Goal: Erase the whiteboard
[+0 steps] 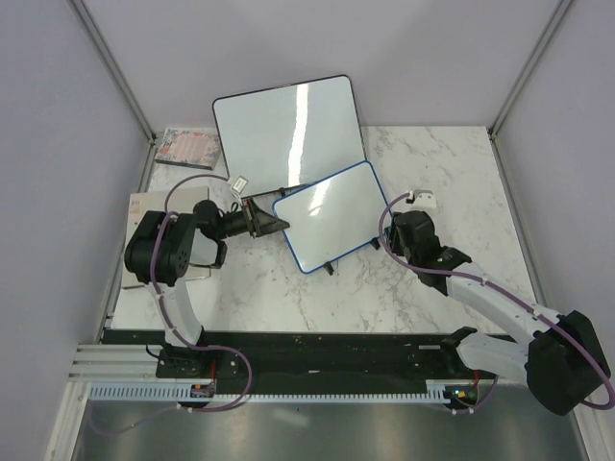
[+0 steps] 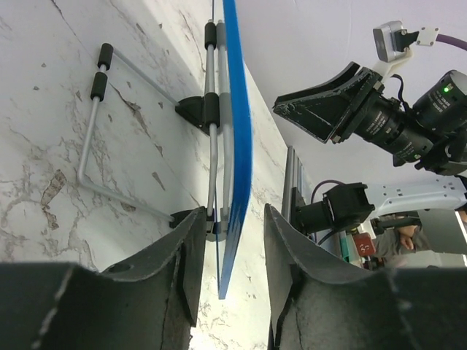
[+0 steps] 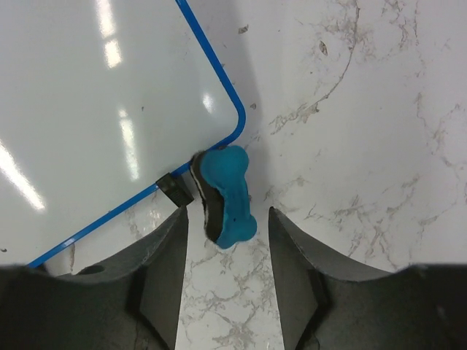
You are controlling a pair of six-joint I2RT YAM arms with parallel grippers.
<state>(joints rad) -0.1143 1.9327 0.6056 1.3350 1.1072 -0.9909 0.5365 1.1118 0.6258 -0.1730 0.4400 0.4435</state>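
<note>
The blue-framed whiteboard (image 1: 333, 217) stands at a slant with its corner next to the eraser, so next my right gripper closes and nudges its lower edge (image 1: 362, 249) straight before taking the eraser.
The blue-framed whiteboard (image 1: 332, 219) stands tilted on its wire stand at the table's middle. Its face shows white glare and no writing that I can see. My left gripper (image 1: 271, 221) is at its left edge. In the left wrist view the board's blue edge (image 2: 237, 146) runs edge-on between my open fingers (image 2: 182, 255), with a gap on both sides. My right gripper (image 1: 402, 230) is open at the board's right corner (image 3: 232, 109). A blue bone-shaped eraser (image 3: 228, 193) with black felt is in mid-air just ahead of its fingertips (image 3: 175, 240), dropping from the open gripper.
A larger blank black-framed whiteboard (image 1: 288, 123) leans at the back. A booklet (image 1: 187, 146) lies at the back left, and a pale pad (image 1: 144, 206) under the left arm. Grey walls enclose the table.
</note>
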